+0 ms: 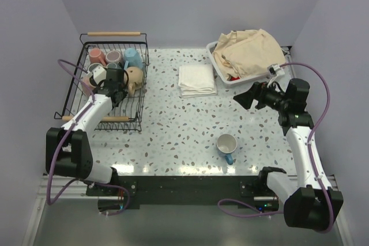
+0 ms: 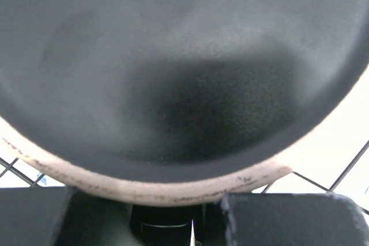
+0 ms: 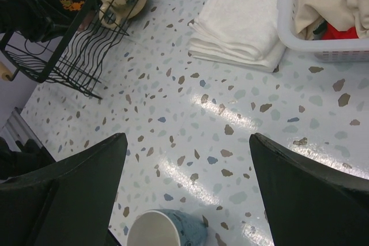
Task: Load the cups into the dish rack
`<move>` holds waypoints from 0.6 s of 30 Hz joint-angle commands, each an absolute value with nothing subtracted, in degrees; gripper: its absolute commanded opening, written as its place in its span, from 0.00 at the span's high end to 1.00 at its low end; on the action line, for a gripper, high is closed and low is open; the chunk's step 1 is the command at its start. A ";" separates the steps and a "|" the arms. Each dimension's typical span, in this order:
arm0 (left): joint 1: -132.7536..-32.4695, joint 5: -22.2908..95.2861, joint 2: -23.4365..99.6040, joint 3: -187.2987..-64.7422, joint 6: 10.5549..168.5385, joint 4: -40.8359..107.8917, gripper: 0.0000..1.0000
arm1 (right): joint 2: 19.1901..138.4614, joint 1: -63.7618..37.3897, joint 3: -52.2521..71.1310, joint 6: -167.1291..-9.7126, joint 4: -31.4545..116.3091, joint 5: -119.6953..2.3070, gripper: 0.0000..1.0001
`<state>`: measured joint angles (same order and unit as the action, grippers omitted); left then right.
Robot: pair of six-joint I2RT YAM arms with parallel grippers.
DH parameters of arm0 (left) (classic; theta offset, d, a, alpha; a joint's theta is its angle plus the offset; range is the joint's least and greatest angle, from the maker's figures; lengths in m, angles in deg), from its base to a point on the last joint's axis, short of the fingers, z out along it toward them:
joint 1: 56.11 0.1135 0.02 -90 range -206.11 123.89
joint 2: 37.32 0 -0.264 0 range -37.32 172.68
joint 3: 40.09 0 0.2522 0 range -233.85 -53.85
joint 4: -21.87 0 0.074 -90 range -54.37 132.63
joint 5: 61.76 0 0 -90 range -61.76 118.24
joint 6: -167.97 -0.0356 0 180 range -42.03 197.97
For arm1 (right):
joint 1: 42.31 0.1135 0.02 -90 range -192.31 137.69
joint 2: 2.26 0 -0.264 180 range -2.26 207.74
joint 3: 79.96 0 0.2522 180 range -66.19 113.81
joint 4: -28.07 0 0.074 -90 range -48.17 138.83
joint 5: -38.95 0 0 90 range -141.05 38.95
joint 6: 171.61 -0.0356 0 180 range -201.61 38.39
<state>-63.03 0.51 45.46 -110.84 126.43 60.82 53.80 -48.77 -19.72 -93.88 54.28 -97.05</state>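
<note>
My left gripper carries on lowering the mug, as the dark patterned mug's pale-rimmed base is up over the rack's open wires (image 1: pixel 123 106), and lets go once the mug rests there.
The black wire dish rack (image 1: pixel 142 84) stands at the far left and holds several mugs: pink (image 1: pixel 96 56), mauve (image 1: pixel 114 57), light blue (image 1: pixel 133 57) and tan (image 1: pixel 135 76). My left gripper (image 1: pixel 118 86) is inside the rack, shut on the dark patterned mug (image 1: pixel 115 74). In the left wrist view that mug's dark round face with a pale rim (image 2: pixel 184 84) fills the frame just above my left gripper (image 2: pixel 177 211). A blue mug, white inside (image 1: pixel 226 145), stands on the table near the front. My right gripper (image 1: pixel 245 99) hovers open and empty, behind it and a little to the right; this mug (image 3: pixel 164 231) shows below my open right gripper (image 3: pixel 187 139).
A white tub with beige cloth (image 1: pixel 248 56) sits at the back right. A folded white towel (image 1: pixel 196 80) lies left of it. In the right wrist view the rack (image 3: pixel 86 56) is at the upper left, the towel (image 3: pixel 239 18) and the tub's wall (image 3: pixel 323 41) at the top.
</note>
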 commanded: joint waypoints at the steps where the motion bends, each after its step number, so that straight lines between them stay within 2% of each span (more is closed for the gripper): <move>1: -62.26 -0.77 47.76 -110.89 126.84 54.44 1.00 | 52.33 -49.17 -19.09 -92.59 53.08 -96.84 0.08; 18: -62.35 -1.21 42.66 -108.52 123.50 56.20 1.00 | 52.50 -49.17 -19.09 -93.03 52.82 -97.46 0.08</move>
<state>-62.88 0.47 45.29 -109.20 125.98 57.65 53.80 -48.88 -19.72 -93.90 54.28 -97.07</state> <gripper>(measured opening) 0.255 0.918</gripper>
